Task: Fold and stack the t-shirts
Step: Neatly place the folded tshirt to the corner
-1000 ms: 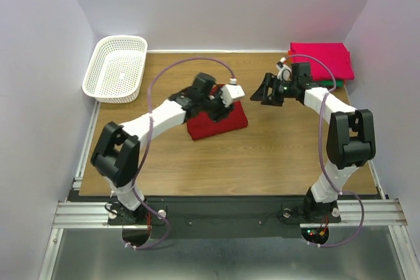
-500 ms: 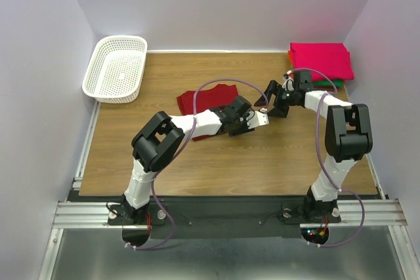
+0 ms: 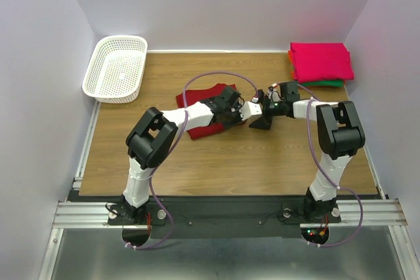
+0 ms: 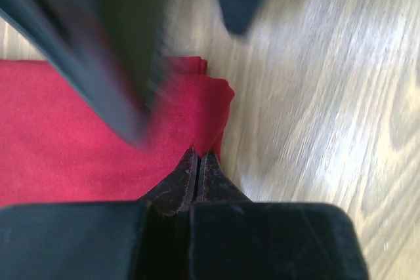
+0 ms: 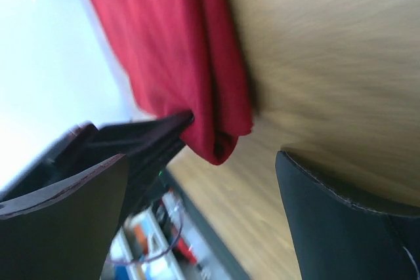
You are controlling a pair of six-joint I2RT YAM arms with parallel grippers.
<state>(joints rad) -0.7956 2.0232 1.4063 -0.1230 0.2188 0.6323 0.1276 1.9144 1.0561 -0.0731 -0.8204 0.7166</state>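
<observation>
The crimson t-shirt will stay folded as it hangs down when the robot's gripper lifts it, because the soft layers of the crimson t-shirt (image 3: 205, 130) bunch together (image 5: 220, 129) at its pinched corner.
A crimson t-shirt (image 3: 200, 117) lies folded mid-table. My left gripper (image 3: 235, 120) reaches over it, shut on the shirt's right corner. In the left wrist view the left gripper (image 4: 199, 157) has its tips together at the edge of the red cloth (image 4: 79, 129). My right gripper (image 3: 258, 113) is open just right of that corner. In the right wrist view the right gripper (image 5: 203, 162) has wide-apart fingers (image 5: 341, 214) framing the shirt corner (image 5: 220, 139). Pink, orange and green folded t-shirts (image 3: 320, 61) sit stacked at the back right.
A white lattice basket (image 3: 115, 67) stands at the back left corner. Bare wooden table (image 3: 262, 162) stretches in front of both grippers. The two grippers are very close together, almost touching. Grey walls close in the left, right and back.
My left gripper pulled back left onto the shirt's corner and shut there. My right gripper moved left towards the same corner and opened wider.
</observation>
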